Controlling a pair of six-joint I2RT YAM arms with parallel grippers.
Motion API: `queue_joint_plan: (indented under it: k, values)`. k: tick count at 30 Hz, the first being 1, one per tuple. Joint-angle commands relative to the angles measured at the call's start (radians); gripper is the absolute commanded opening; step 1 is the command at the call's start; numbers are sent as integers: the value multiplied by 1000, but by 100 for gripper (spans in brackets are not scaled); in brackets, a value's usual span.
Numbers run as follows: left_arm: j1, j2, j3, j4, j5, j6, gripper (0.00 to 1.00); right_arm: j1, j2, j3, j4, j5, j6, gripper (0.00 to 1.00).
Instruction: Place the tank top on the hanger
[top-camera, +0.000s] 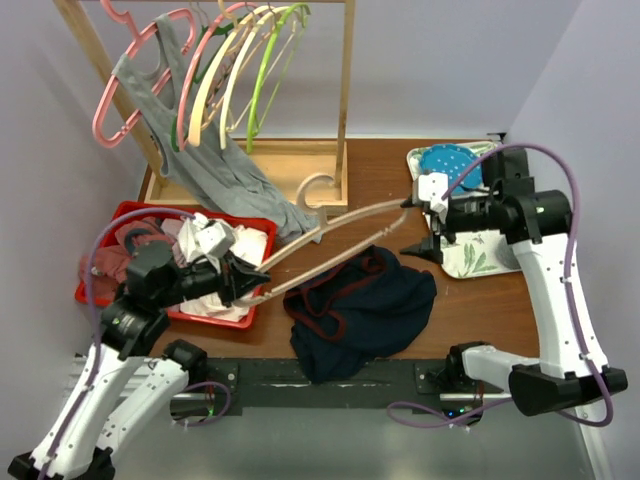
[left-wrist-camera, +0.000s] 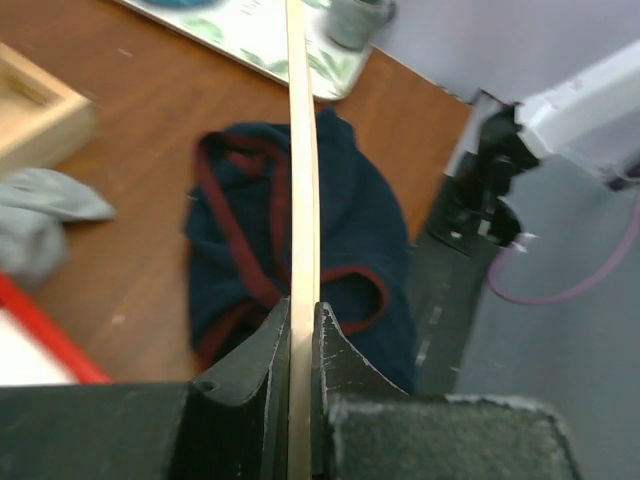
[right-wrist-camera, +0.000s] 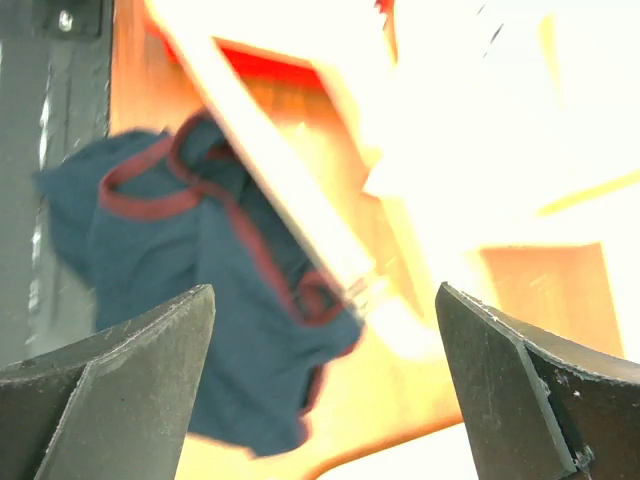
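The tank top lies crumpled (top-camera: 365, 305) and my left gripper is holding the hanger. My right gripper should take the hanger first, and then my left gripper should lift the red trim (top-camera: 308, 312).
The dark navy tank top (top-camera: 365, 305) with red trim lies crumpled on the table in front of the arms. It also shows in the left wrist view (left-wrist-camera: 360, 230) and the right wrist view (right-wrist-camera: 190, 300). My left gripper (top-camera: 245, 285) is shut on one end of the tan hanger (top-camera: 322, 232) and holds it above the table, over the top's left side. In the left wrist view the hanger (left-wrist-camera: 303, 180) runs straight out of the shut gripper (left-wrist-camera: 303, 320). My right gripper (top-camera: 415, 228) is open at the hanger's far end, not touching it. In the right wrist view the gripper (right-wrist-camera: 325, 290) is wide open, with the hanger (right-wrist-camera: 270, 160) beyond it.
A red basket (top-camera: 128, 212) of clothes sits at the left. Behind it a wooden rack (top-camera: 345, 100) carries pink, yellow and green hangers and a grey tank top (top-camera: 215, 165). A floral tray (top-camera: 480, 255) with a blue plate is at the back right.
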Motion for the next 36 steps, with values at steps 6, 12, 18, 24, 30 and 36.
queue_joint_plan:
  k: [6,12,18,24,30,36]
  values:
    - [-4,62,-112,318,308,-151,0,158,61,49,-113,-82,208,95]
    - [-53,91,-128,372,291,-170,0,218,110,-53,-93,-88,240,88]
    - [-166,144,-143,441,171,-181,0,250,149,-34,-148,-85,216,24]
    - [-178,154,-142,403,-102,-193,12,245,135,41,-176,127,260,0]
    - [-178,71,-112,193,-420,-249,67,95,-31,-14,-139,329,250,0]
    - [-182,17,-247,182,-330,-462,72,21,-132,-49,-229,447,159,0]
